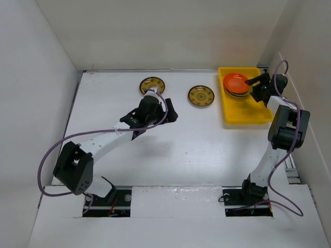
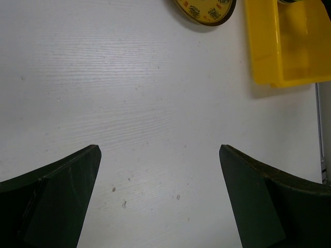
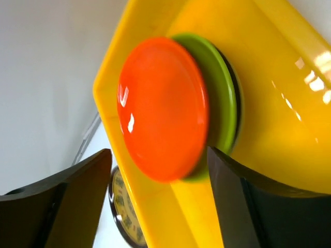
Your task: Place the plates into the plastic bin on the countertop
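Observation:
My left gripper should pick up the nearer patterned plate (image 1: 201, 96) and hand it across, because that plate is by my left gripper and the bin (image 1: 245, 109) is under my right gripper.
The yellow plastic bin (image 1: 247, 110) stands at the back right of the white countertop (image 1: 196, 139). A stack of plates sits in its far end, an orange plate (image 1: 236, 80) on top of a lime green one (image 3: 223, 98), with darker plates under them. Two brown-gold patterned plates lie on the countertop, one at the back (image 1: 152, 84) and one (image 1: 200, 95) left of the bin. My right gripper (image 1: 254, 84) is open and empty over the stack. My left gripper (image 1: 166, 107) is open and empty, over bare countertop in front of the two patterned plates.
White walls enclose the countertop on the left, back and right. The bin's near half (image 1: 248, 114) holds nothing. In the left wrist view the bin's corner (image 2: 289, 46) and one patterned plate (image 2: 207, 10) lie ahead of the fingers.

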Robot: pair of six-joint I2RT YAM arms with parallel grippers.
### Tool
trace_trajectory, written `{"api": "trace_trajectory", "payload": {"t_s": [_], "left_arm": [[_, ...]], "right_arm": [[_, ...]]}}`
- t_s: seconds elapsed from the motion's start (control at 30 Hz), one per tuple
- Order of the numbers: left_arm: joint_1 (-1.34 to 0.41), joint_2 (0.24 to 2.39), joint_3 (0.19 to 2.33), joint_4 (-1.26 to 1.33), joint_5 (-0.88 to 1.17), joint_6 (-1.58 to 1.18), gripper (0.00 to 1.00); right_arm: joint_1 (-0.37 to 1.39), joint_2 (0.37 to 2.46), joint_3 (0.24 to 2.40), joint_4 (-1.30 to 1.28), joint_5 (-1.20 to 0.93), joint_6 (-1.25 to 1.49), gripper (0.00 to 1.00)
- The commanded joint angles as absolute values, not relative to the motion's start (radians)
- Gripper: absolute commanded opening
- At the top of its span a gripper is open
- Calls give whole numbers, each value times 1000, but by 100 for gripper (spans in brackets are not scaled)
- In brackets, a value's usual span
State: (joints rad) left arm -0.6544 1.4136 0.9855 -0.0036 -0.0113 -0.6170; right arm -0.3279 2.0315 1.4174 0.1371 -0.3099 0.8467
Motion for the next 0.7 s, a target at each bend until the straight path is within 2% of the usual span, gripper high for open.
{"api": "trace_trajectory", "payload": {"t_s": [0.0, 0.03, 0.23, 0.3, 0.33, 0.37, 0.5, 0.67], "left_arm": [[-655, 1446, 1011, 21, -18, -595, 100], [-655, 1456, 1022, 21, -28, -595, 100], [-655, 1520, 1031, 80, -49, -595, 100], [-646, 1605, 1093, 107, -61, -595, 100], [-635, 1646, 1126, 107, -70, -595, 100], [-635, 1688, 1162, 107, -60, -595, 100], [-600, 1912, 1413, 117, -17, -595, 100], [-591, 2163, 1624, 98, 6, -623, 100]], "right_arm": [[-331, 1892, 1338, 153, -264, 853, 83], [-331, 1870, 1298, 153, -233, 853, 89], [-331, 1754, 1203, 153, -271, 833, 90], [-322, 1712, 1139, 167, -287, 824, 90], [-307, 1659, 1112, 167, -299, 824, 97], [-298, 1628, 1085, 167, -299, 824, 100], [-230, 1439, 931, 167, -311, 824, 100], [-189, 1141, 755, 138, -356, 793, 100]]}}
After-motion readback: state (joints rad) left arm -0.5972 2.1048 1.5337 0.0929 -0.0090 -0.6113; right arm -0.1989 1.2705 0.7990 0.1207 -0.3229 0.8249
